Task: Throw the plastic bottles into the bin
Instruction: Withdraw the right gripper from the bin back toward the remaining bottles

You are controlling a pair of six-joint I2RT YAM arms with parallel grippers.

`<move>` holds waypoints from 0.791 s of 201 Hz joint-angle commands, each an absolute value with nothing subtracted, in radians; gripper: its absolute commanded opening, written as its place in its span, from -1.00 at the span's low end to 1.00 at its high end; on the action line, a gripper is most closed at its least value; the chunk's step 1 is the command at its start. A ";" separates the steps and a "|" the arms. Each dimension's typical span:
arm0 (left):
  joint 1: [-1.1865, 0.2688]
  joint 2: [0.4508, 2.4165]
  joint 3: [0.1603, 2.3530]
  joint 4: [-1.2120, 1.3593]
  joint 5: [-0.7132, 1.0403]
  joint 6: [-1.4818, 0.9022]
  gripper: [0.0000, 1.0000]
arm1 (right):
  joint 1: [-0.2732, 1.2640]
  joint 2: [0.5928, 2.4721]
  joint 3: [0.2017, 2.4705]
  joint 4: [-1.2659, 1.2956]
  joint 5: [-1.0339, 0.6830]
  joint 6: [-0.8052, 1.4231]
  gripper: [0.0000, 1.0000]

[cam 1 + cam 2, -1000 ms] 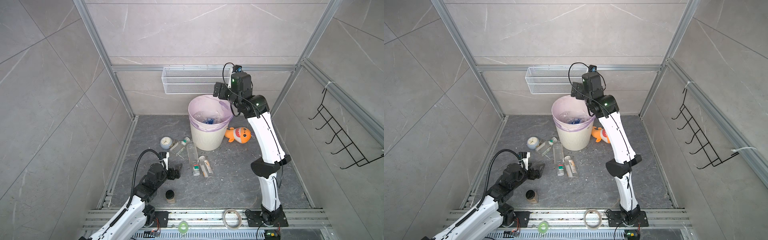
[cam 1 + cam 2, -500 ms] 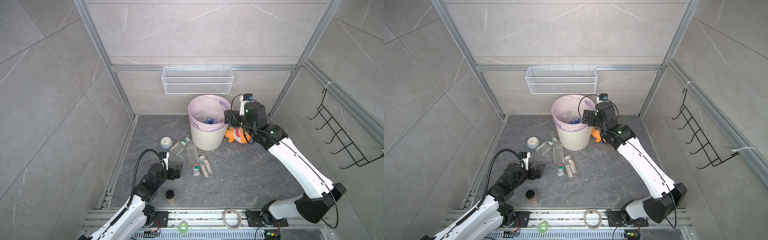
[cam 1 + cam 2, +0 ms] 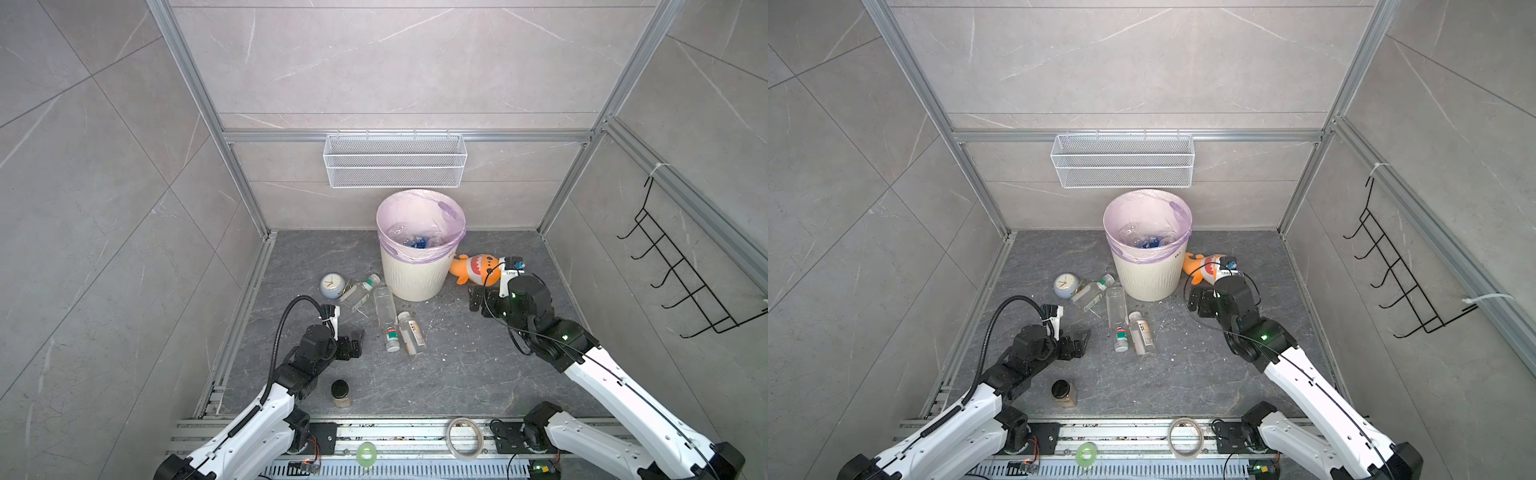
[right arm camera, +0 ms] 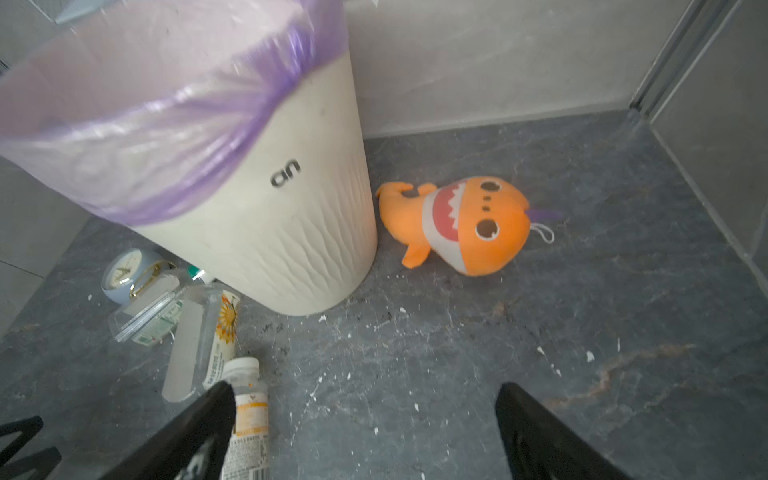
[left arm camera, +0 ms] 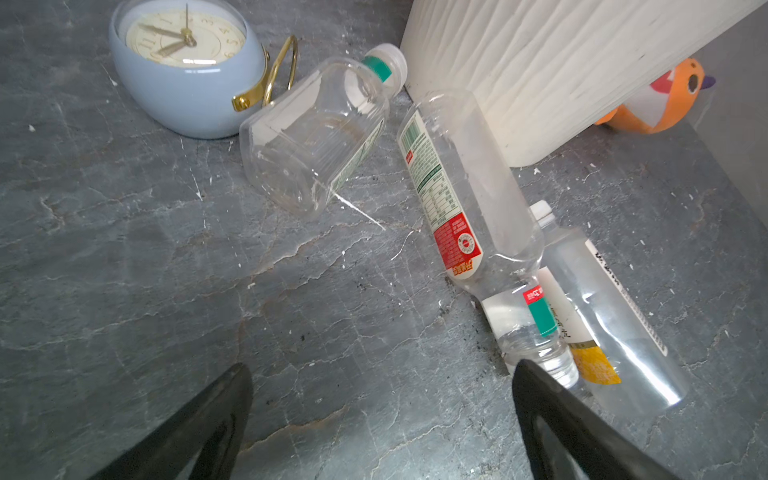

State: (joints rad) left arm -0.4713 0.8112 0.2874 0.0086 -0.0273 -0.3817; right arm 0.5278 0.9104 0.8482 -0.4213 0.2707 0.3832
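I should carry on with my right gripper, its open fingers lined up with the white-yellow labelled bottle's width and a clear way over, and close around its body [image 3: 412, 333].
The cream ribbed bin [image 3: 409, 278] [image 3: 1148, 278] with a purple bag holds several clear bottles [image 3: 415, 241]. Three plastic bottles lie on the floor to its left: a squat one [image 3: 359, 289] [image 5: 320, 133], a long one [image 3: 385, 309] [image 5: 465, 199] and a white-yellow labelled one [image 3: 411, 334] [image 4: 245, 399]. My left gripper [image 3: 353, 336] [image 5: 380, 365] is open and empty, low over the floor just left of them. My right gripper [image 3: 478, 299] [image 4: 365, 386] is open and empty, off the bin's front right, about level with its rim.
A blue clock [image 3: 332, 285] touches the squat bottle. An orange shark toy [image 3: 473, 268] lies right of the bin. A black-lidded jar [image 3: 341, 392] stands near the front. A wire basket [image 3: 395, 166] hangs on the back wall, and tape rolls [image 3: 463, 442] sit on the front rail.
My right arm has swung down from above the bin's rim to about rim height off its front right, still open. The left arm has stayed in place.
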 commanded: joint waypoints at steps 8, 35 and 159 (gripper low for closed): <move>-0.471 0.874 0.358 0.057 -0.030 -0.397 0.99 | 0.526 0.863 0.754 -0.405 0.201 0.413 0.98; -0.471 0.910 0.379 0.056 -0.038 -0.369 0.99 | 0.527 0.842 0.696 -0.406 0.142 0.419 0.99; -0.471 0.931 0.366 0.139 0.074 -0.258 0.94 | 0.693 1.043 0.708 -0.359 0.080 0.416 0.98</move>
State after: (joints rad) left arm -0.4713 0.9550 0.3626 0.0776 0.0593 -0.2890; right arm 0.6388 0.9916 0.6487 -0.3691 0.0349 0.4076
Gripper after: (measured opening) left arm 0.973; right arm 0.989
